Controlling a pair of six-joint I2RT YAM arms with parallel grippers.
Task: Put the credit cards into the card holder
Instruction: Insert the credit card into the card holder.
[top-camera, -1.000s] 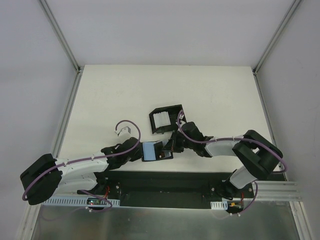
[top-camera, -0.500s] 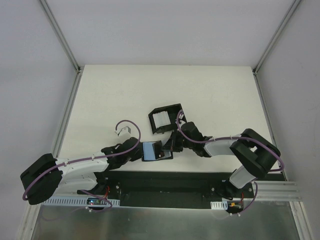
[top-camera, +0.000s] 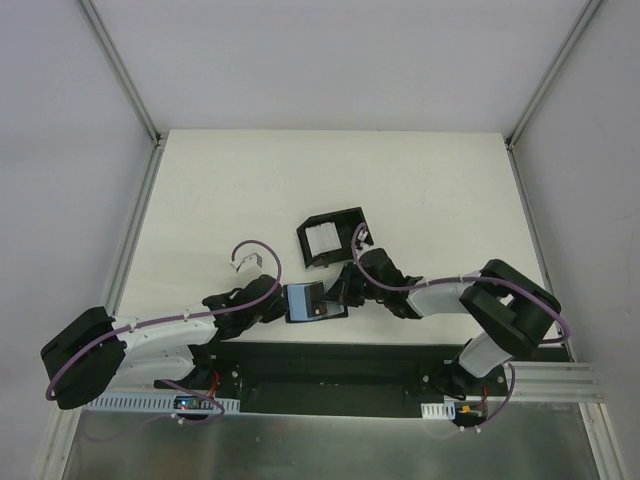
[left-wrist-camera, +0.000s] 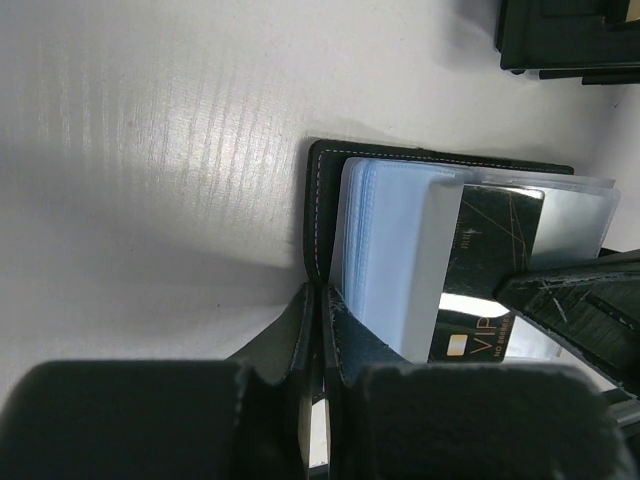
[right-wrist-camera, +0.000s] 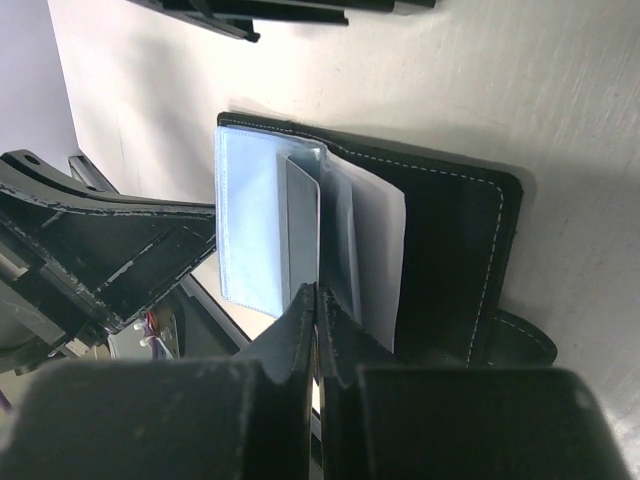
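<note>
The credit card (left-wrist-camera: 482, 255) is only partway inside the card holder's sleeve. Next, my right gripper opens and pushes the credit card's outer edge (right-wrist-camera: 319, 222) in farther.
The card holder (top-camera: 305, 300) lies open near the table's front edge, its bluish-grey sleeves fanned up. From the left, my left gripper (top-camera: 278, 303) is shut on its black stitched cover (left-wrist-camera: 322, 200), and the jaws (left-wrist-camera: 320, 300) pinch that edge. My right gripper (top-camera: 338, 290) comes from the right and is shut (right-wrist-camera: 317, 292) on a thin black credit card (right-wrist-camera: 302, 215), which stands edge-on among the sleeves (right-wrist-camera: 250, 220). In the left wrist view a black card (left-wrist-camera: 490, 245) shows inside a clear sleeve. More credit cards (top-camera: 322, 238) stand in the black box.
The black open-topped box (top-camera: 345, 222) sits just behind the holder; its edge shows at the top of both wrist views (left-wrist-camera: 570, 40) (right-wrist-camera: 260, 10). A small white camera mount on my left arm shows left of the holder. The table's front edge and the black base plate (top-camera: 330, 365) are close below.
My right gripper has edged left and slightly down with the card, closer into the holder's sleeves. The left gripper and the holder have barely shifted.
</note>
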